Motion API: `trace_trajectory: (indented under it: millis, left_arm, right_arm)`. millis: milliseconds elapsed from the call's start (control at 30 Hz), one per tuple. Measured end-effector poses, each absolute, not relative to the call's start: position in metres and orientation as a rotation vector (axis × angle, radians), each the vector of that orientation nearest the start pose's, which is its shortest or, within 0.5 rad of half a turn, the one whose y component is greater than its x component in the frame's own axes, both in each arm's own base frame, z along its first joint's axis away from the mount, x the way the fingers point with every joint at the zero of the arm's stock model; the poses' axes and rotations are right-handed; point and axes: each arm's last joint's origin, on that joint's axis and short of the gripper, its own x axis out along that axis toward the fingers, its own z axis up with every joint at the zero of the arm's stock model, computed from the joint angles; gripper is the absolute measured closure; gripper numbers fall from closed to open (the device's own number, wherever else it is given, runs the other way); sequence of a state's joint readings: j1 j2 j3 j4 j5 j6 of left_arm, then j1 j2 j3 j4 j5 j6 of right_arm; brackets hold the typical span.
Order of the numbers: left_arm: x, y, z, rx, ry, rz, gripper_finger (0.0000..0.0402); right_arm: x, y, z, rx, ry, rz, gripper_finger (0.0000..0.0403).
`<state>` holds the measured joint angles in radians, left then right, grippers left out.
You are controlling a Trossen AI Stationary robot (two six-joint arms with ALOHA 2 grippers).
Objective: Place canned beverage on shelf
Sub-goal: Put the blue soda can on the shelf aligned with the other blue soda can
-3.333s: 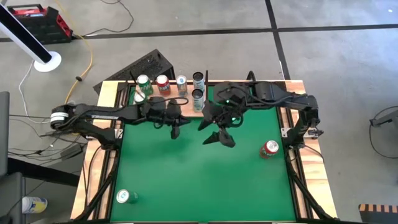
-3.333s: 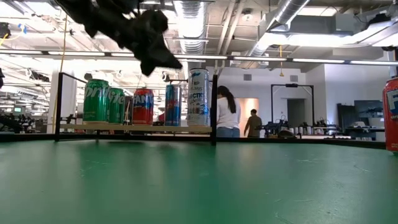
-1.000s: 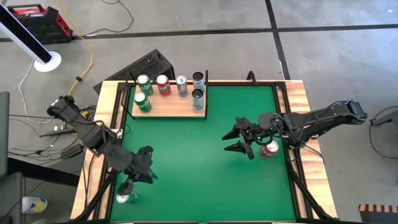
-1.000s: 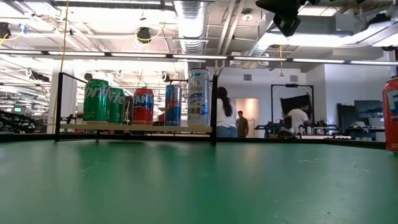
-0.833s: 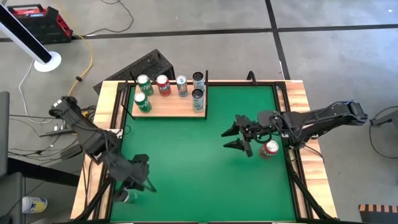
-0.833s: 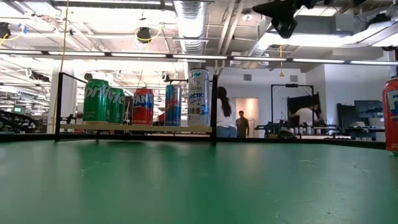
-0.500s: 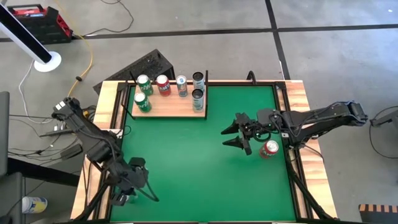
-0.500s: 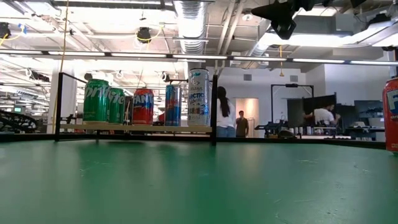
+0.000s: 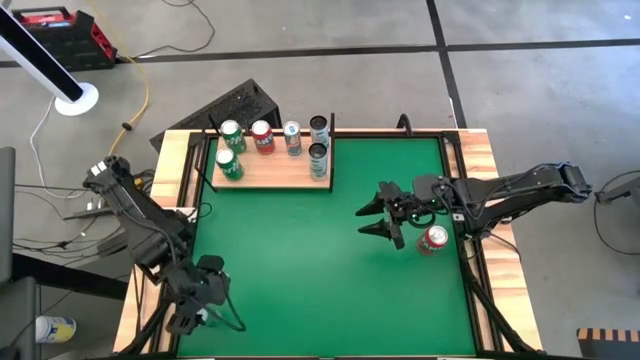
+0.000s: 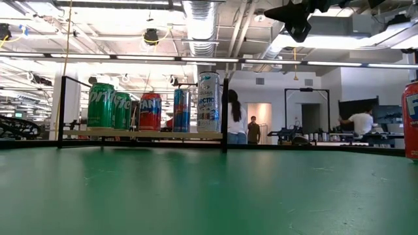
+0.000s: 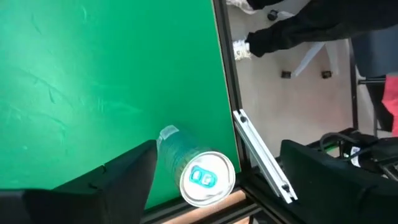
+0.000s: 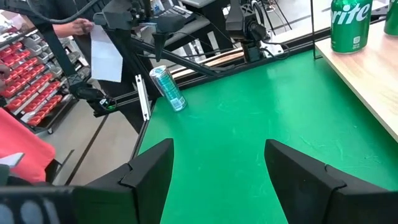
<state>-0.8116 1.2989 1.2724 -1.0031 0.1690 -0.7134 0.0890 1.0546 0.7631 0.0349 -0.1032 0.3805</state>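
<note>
The blue can's lid [image 11: 208, 178] is within the left gripper's wide-open fingers, so the robot should continue to lower until the fingers are on either side of the can's upper body [image 11: 180, 154], and then close them.
A blue can [image 11: 198, 169] stands upright on the green mat at the table's near left corner [image 9: 204, 318]. My left gripper [image 11: 217, 149] hovers open over it, one finger on each side, touching nothing that I can see. A red can [image 9: 432, 238] stands at the mat's right side, also visible at the low view's right edge [image 10: 411, 121]. My right gripper [image 9: 362, 222] hangs open just to its left, above the mat. The shelf [image 9: 270, 172], a pale wooden panel at the far left, carries several upright cans [image 10: 150, 111].
The table's dark frame rail [image 11: 231, 93] and wooden border run right beside the blue can. The green mat [image 9: 320, 280] lies bare between the two arms. A person stands beyond the near left corner [image 12: 68, 28], and people move in the room behind.
My left gripper has swung from the mat toward the table's near left corner and now hangs over the blue can. The can has stayed where it was.
</note>
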Motion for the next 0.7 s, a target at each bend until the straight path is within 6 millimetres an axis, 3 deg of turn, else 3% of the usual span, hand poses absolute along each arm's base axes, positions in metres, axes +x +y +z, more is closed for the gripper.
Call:
trace_trajectory:
  millis: [467,700]
  left_arm:
    - [0.156,-0.227,0.293,-0.028,1.341,-0.514,0.0061]
    - [0.144,-0.236,0.281,0.083,1.410,-0.516,0.0061]
  right_arm:
    - [0.234,0.024,0.295,0.347,0.293,0.146,0.0128]
    - [0.234,0.024,0.295,0.345,0.293,0.146,0.0128]
